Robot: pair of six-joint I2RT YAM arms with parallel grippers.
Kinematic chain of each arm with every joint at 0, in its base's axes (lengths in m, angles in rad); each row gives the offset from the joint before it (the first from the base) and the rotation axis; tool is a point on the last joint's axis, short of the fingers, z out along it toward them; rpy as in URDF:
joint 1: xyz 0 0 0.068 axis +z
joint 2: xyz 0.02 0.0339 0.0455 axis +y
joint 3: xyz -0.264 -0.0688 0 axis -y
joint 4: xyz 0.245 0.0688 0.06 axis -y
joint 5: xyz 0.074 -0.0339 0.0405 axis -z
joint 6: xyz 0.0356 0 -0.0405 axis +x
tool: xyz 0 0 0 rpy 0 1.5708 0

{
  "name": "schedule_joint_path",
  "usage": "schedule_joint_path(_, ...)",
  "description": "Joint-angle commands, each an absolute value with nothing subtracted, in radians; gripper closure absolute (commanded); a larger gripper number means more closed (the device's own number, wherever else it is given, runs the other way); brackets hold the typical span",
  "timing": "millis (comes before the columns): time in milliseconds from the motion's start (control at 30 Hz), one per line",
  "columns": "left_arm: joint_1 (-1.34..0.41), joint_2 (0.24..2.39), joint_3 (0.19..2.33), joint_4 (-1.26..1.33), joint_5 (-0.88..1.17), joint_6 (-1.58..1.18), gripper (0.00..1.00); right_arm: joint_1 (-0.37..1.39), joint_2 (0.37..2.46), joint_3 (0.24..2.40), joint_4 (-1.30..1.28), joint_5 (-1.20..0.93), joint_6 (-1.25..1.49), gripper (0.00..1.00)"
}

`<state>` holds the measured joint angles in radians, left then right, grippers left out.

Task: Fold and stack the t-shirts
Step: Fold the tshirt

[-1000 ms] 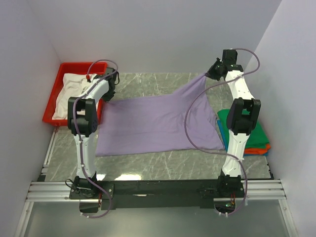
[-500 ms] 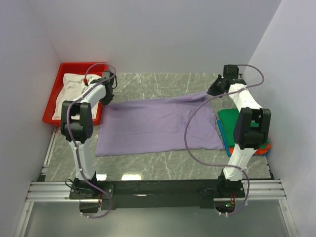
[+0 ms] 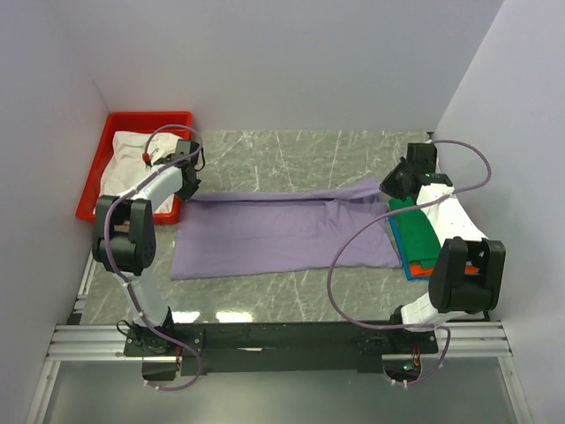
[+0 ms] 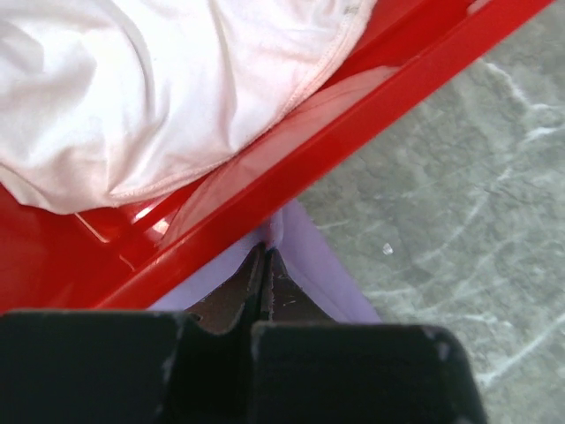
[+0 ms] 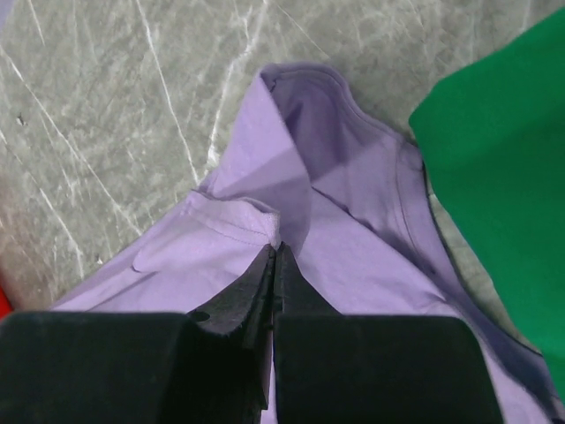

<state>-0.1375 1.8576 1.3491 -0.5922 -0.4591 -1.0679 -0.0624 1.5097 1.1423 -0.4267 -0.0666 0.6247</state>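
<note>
My two grippers are holding the lavender t-shirt's far edge (image 3: 269, 196) taut between them. The left gripper should keep pulling it over the t-shirt's middle (image 3: 265, 231) and let go of it flat there.
The large lavender t-shirt (image 3: 282, 234) lies spread on the marble table, its far edge lifted between both grippers. My left gripper (image 3: 188, 184) is shut on the far left corner of the lavender t-shirt (image 4: 305, 256), right beside the red tray. My right gripper (image 3: 395, 185) is shut on the far right corner of that t-shirt (image 5: 265, 221). A white t-shirt (image 3: 124, 159) lies crumpled in the tray, and shows in the left wrist view as white t-shirt (image 4: 159, 97). Folded green t-shirt (image 3: 415, 230), orange and blue ones are stacked at the right.
The red tray (image 3: 88, 208) stands at the far left, its rim (image 4: 291, 168) touching the held corner. The folded stack's green top (image 5: 503, 177) lies close to my right gripper. White walls close in on both sides and the back.
Both grippers have come down and toward the near side with the shirt's far edge. The right arm has swung out to the right, over the folded stack.
</note>
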Motion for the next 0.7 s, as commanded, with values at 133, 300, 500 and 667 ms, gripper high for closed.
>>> schedule_joint_path(133,-0.159,1.737,1.299,-0.554,-0.477,-1.100,0.99,-0.071,1.378,1.080,-0.405,-0.009,0.626,1.00)
schedule_joint_path(300,-0.164,1.697,1.264,-0.557,-0.479,-1.111,0.99,-0.071,1.324,1.051,-0.417,-0.008,0.627,1.00)
schedule_joint_path(500,-0.166,1.660,1.236,-0.565,-0.488,-1.120,0.99,-0.072,1.275,1.023,-0.434,-0.002,0.623,1.00)
schedule_joint_path(667,-0.166,1.638,1.195,-0.558,-0.482,-1.124,0.99,-0.074,1.255,0.993,-0.443,-0.002,0.617,1.00)
